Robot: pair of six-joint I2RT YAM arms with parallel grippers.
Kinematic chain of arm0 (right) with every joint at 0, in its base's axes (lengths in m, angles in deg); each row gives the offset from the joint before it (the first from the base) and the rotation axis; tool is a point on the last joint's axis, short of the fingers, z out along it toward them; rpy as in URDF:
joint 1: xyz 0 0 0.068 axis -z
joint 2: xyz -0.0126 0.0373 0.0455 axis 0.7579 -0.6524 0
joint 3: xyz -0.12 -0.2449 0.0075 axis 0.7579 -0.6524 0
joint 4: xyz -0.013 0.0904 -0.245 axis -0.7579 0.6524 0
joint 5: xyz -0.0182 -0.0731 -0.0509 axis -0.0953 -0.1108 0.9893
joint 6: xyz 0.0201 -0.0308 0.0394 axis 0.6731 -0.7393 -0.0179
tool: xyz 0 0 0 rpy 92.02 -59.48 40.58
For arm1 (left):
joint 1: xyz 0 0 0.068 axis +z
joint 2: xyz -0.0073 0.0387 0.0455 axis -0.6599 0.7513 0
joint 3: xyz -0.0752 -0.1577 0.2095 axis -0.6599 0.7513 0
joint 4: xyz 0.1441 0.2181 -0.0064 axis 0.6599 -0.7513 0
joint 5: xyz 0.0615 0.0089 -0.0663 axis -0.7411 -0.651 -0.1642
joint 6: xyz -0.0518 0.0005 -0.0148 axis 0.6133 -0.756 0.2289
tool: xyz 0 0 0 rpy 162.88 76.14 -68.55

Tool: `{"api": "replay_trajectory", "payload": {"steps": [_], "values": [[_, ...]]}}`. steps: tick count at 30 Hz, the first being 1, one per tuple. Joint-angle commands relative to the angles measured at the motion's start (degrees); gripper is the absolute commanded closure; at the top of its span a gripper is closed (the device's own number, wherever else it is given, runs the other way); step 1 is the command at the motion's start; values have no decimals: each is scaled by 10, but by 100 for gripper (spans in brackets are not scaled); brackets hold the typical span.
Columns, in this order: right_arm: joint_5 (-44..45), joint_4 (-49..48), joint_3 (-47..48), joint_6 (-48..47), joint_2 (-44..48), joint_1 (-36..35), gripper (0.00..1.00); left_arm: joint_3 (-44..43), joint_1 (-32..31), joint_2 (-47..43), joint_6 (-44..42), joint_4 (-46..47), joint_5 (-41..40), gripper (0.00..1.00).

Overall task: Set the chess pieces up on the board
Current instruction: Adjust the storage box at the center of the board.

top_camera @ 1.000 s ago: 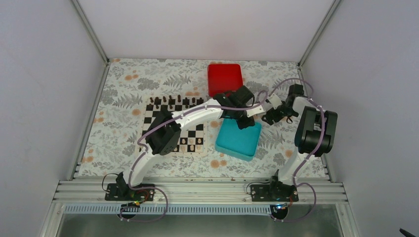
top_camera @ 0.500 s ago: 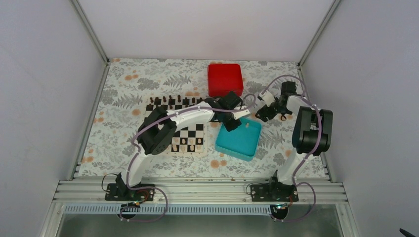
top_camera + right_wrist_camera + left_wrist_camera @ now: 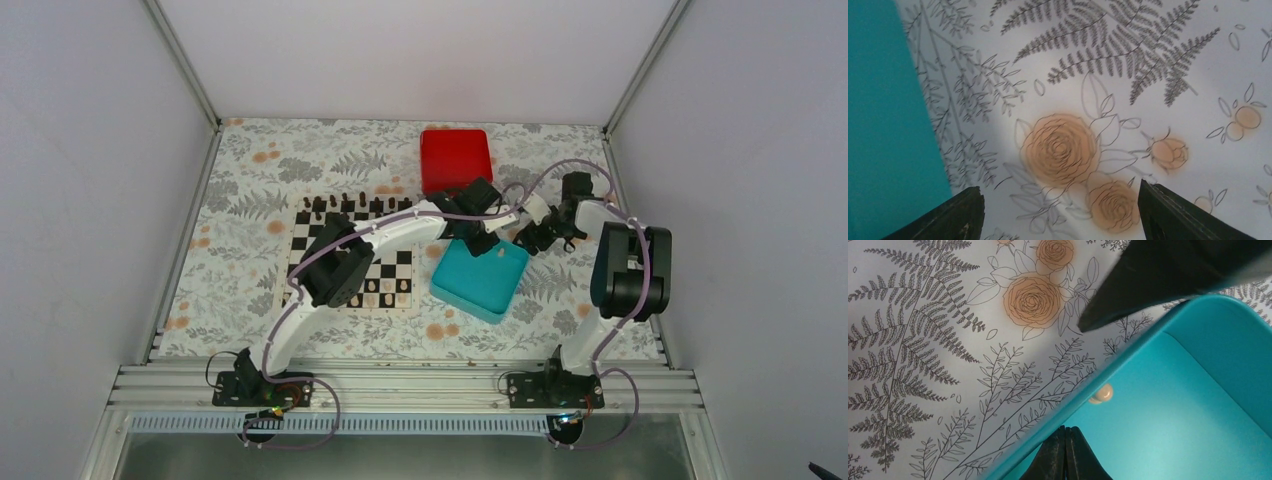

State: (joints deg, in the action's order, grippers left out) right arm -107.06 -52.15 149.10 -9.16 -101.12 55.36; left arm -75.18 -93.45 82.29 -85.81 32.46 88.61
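Observation:
The teal tray's far side (image 3: 1064, 412) runs at a slant across my closed left gripper, so next I open my left gripper in line with that side and put its fingers on either side of the cream piece (image 3: 1103, 393).
The chequered board (image 3: 312, 222) lies left of centre, partly hidden by my left arm. Dark chessmen stand along its far edge and several cream chess pieces (image 3: 385, 287) stand on its near rows. One cream piece (image 3: 1101, 393) lies inside the teal tray (image 3: 482, 285) against its far wall; it also shows from above (image 3: 492, 252). My left gripper (image 3: 1065, 432) is shut and empty, its tips over the tray's far edge just short of that piece. My right gripper (image 3: 1058, 200) is open and empty above the floral cloth, to the right of the tray.
A red box (image 3: 455, 158) stands behind the tray. The teal tray's rim (image 3: 1128, 347) runs diagonally under my left fingers. My two wrists are close together at the tray's far right corner. Grey walls enclose the floral cloth (image 3: 250, 160).
The left gripper swung left and back toward the tray's far edge. The right arm drew in toward the tray. The tray shifted slightly left.

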Motion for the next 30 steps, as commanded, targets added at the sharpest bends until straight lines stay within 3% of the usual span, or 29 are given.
{"api": "replay_trajectory", "payload": {"steps": [1,16,25,27,28,30], "values": [[4,17,-26,-9,47,-2,21,-40,4,29,-3,-11,-10,98],[-8,76,-90,-7,156,-4,22,-101,1,65,-2,-6,17,98],[-7,57,-128,2,184,-4,21,-131,0,74,-8,-23,35,97],[5,46,-134,7,191,-3,19,-104,-1,54,-12,-17,41,93],[8,45,-134,8,195,-1,18,-77,-2,37,-14,-8,41,85],[7,43,-133,9,200,8,17,-17,-3,-5,-12,20,36,54]]}}
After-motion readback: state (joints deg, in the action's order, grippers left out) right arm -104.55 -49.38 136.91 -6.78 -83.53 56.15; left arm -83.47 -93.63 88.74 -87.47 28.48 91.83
